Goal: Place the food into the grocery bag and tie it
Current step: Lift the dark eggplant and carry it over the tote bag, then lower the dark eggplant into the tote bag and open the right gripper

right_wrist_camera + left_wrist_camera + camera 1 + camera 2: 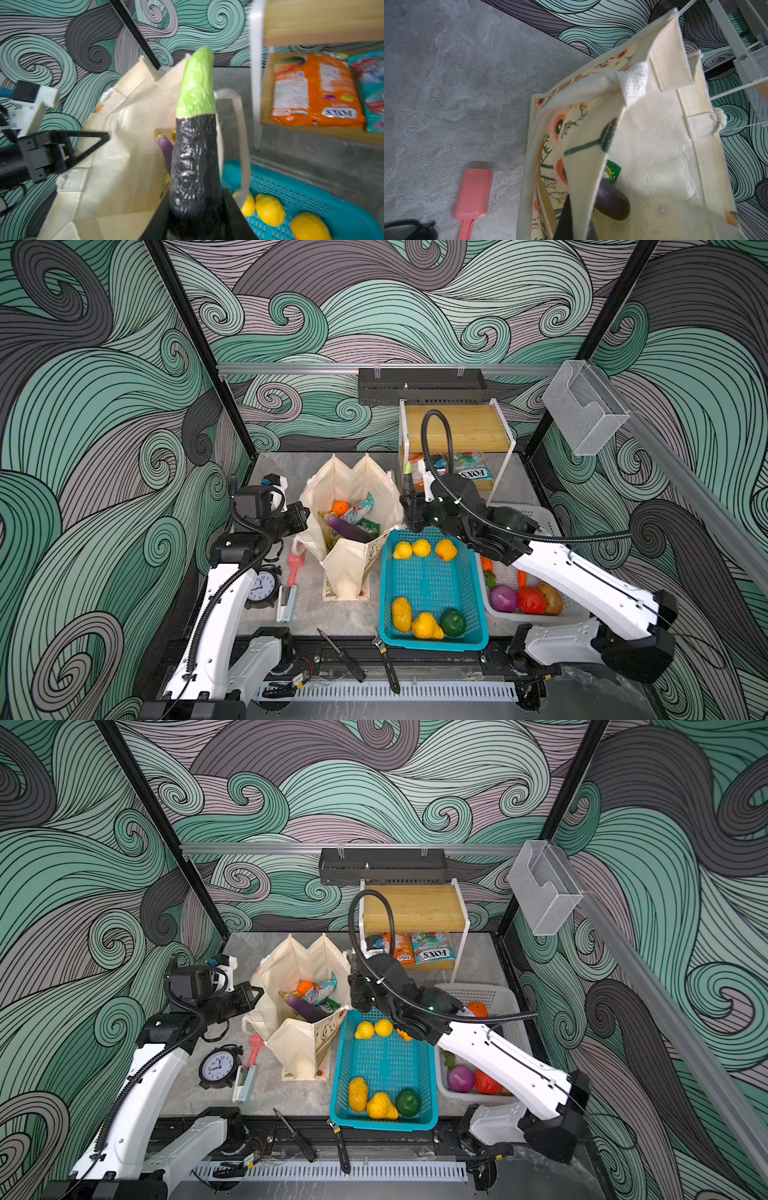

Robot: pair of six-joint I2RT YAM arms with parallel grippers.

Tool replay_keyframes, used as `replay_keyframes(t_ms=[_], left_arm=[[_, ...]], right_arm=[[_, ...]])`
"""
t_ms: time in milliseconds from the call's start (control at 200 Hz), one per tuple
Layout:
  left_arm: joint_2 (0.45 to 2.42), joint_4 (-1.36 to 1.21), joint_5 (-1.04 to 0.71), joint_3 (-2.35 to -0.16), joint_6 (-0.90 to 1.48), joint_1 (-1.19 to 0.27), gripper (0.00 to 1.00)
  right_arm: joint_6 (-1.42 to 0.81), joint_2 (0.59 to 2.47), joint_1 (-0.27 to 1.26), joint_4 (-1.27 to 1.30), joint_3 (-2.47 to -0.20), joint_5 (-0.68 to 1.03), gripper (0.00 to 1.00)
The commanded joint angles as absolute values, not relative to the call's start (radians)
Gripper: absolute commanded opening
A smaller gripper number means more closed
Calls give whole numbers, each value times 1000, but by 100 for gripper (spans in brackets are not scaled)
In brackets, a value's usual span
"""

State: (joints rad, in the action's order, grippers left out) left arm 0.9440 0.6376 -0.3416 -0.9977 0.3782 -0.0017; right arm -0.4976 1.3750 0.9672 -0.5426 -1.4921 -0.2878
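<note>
My right gripper should keep moving the near-black eggplant into the grocery bag's opening [353, 494], wide open beside it, until it reaches the purple eggplant [350, 529], then let go.
The grocery bag [345, 485] [299, 965] stands open at mid-table, a cream canvas tote. Inside lie an orange [340, 507], a purple eggplant [349, 529], a teal-red packet [360, 507] and a green packet [370, 526]. My left gripper [305, 514] [578, 220] is shut on the bag's left wall [583, 166], pinching the canvas. My right gripper [409, 508] [197, 220] is shut on a second, near-black eggplant with a green top [407, 479] [195, 155]. It holds that eggplant upright beside the bag's right rim.
A teal basket [436, 643] with lemons and other fruit sits right of the bag, with a white basket [536, 514] of vegetables beyond it. Snack packets [473, 472] lie under a wooden shelf at the back. A clock [261, 585] and a pink spatula [294, 564] lie left of the bag.
</note>
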Motion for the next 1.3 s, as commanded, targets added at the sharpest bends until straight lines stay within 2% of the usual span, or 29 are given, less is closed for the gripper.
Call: replay_keyframes(t_ms=[0, 145, 285, 605, 711, 866, 961, 1101, 1296], left_arm=[[930, 658, -365, -989, 385, 3, 0], [934, 657, -370, -988, 385, 3, 0], [933, 658, -367, -986, 384, 3, 0], [928, 655, -374, -986, 384, 4, 0], [927, 655, -374, -986, 383, 5, 0], [920, 656, -365, -986, 381, 5, 0], [920, 657, -364, -985, 381, 6, 0], [920, 658, -362, -986, 381, 6, 0], [922, 658, -355, -983, 381, 9, 0]], right_arm=[[-449, 1471, 1009, -490, -1590, -308, 22], [-415, 1634, 1043, -462, -1710, -301, 21], [-422, 1807, 1060, -565, -1848, -305, 22], [-473, 2020, 1051, -589, -1900, -179, 23], [-500, 2080, 1037, -614, -1927, -141, 27], [-528, 2122, 1025, -622, -1914, -137, 43], [-534, 2133, 1022, -624, -1894, -145, 49], [-545, 2148, 1015, -625, -1884, -142, 53], [-515, 2100, 1015, -636, -1895, -147, 86]])
